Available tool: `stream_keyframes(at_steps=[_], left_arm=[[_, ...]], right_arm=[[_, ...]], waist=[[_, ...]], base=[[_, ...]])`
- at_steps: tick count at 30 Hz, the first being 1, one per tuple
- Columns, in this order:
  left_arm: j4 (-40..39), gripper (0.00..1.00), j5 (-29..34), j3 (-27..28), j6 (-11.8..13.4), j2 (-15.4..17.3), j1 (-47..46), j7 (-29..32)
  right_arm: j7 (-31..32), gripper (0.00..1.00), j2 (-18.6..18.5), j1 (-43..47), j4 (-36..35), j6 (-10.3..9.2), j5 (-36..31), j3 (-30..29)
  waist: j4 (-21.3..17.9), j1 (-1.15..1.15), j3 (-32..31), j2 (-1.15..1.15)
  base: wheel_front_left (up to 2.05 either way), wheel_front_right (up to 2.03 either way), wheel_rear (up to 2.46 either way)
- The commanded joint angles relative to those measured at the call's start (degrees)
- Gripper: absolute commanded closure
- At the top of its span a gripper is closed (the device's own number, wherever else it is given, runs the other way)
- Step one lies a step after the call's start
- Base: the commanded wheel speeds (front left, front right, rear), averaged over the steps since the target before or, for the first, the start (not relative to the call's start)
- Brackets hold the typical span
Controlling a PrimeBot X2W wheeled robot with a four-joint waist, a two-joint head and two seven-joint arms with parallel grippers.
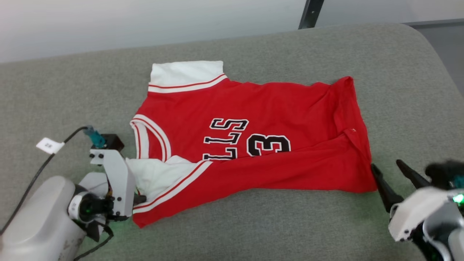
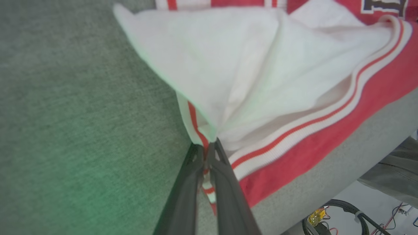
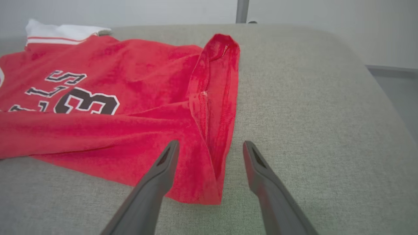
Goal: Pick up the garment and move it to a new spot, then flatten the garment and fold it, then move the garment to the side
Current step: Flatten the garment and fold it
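Note:
The upper hem edge point(image 3: 206, 147) lies back from the layer point(image 3: 220, 141) under it, so the upper layer will rise by itself when I lift the red hem.
The garment point(image 1: 275, 105), a red jersey with white sleeves and black lettering, lies spread on a grey cushioned surface, its lower edge folded up over the print. My left gripper point(image 1: 140, 198) sits at the near white sleeve. In the left wrist view the left gripper point(image 2: 206, 153) is shut on the striped trim of that sleeve of the garment point(image 2: 248, 65). My right gripper point(image 1: 386, 165) stands open at the jersey's near right corner. Seen from the right wrist, the right gripper point(image 3: 210, 145) straddles the hem corner of the garment point(image 3: 130, 65) without gripping it.
The grey cushioned surface point(image 1: 253, 224) has bare room in front of and to the right of the jersey, and its right edge rounds off. A dark post point(image 1: 310, 12) stands behind it. A cable with a white tag point(image 1: 49, 145) trails from my left wrist.

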Motion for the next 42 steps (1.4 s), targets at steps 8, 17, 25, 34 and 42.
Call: stream_keyframes(at_steps=[8, 17, 25, 34, 42], left_arm=[[3.5, 1.00, 1.1, -2.2, -1.5, -3.2, -1.5, -1.1], [5.6, 1.00, 1.5, -3.0, -2.8, -4.8, -4.4, -2.2], [7.6, 1.00, 1.3, -3.5, -3.7, -5.9, -5.9, -3.2], [9.8, 1.00, 0.8, -3.8, -4.7, -5.6, -6.9, -4.7], [8.9, 1.00, 0.8, -4.5, -5.4, -3.4, -9.2, -2.8]], right_arm=[[21.3, 0.00, -2.9, -9.8, 6.1, -0.08, 5.3, 3.1], [38.5, 0.00, -1.7, -18.9, 15.0, -0.07, 4.1, 6.7], [42.8, 0.68, 2.0, -21.9, 21.6, -0.03, 2.8, 7.6], [42.2, 1.00, -0.8, -23.3, 22.8, -0.08, 5.5, 8.2], [43.6, 1.00, -4.4, -24.2, 20.4, -0.08, 8.7, 9.4]], waist=[[2.4, 0.00, 1.0, 0.00], [4.3, 0.00, 2.6, 0.00], [5.5, 0.00, 3.3, 0.00], [6.4, 0.00, 2.1, 0.00], [6.6, 0.00, 0.1, 0.00]], base=[[0.00, 0.00, 0.00], [0.00, 0.00, 0.00], [0.00, 0.00, 0.00], [0.00, 0.00, 0.00], [0.00, 0.00, 0.00]])
